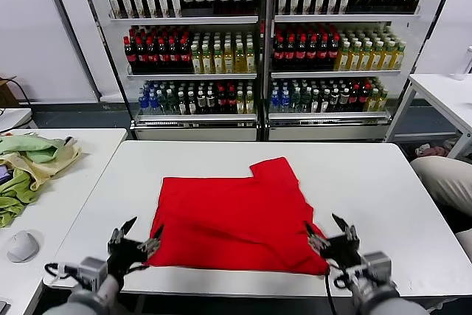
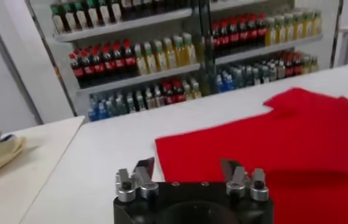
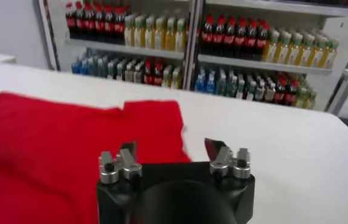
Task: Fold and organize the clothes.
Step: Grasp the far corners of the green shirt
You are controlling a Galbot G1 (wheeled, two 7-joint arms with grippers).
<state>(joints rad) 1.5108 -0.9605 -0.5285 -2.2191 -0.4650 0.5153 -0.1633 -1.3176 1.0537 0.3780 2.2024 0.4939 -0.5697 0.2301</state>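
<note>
The sleeve point(image 1: 272, 173) sticks out free beyond the red T-shirt's far edge. My open right gripper should keep reaching for the sleeve's far corner point(image 1: 283, 160) until its fingers are on both sides of it.
A plain red T-shirt point(image 1: 236, 215) lies partly folded on the white table point(image 1: 369, 182), one sleeve pointing to the far side. My left gripper point(image 1: 139, 234) is open and empty at the shirt's near left corner. My right gripper point(image 1: 327, 230) is open and empty at the near right corner. The shirt also shows in the left wrist view point(image 2: 295, 140) beyond the open left gripper point(image 2: 188, 168), and in the right wrist view point(image 3: 58, 140) beyond the open right gripper point(image 3: 169, 149). No bear print or label shows.
A side table on the left holds pale green and yellowish cloths point(image 1: 29, 164) and a grey mouse point(image 1: 22, 245). Shelves of bottles point(image 1: 258, 42) stand behind. Another white table point(image 1: 442, 90) is at the far right. A person's knee point(image 1: 446, 178) is by the right edge.
</note>
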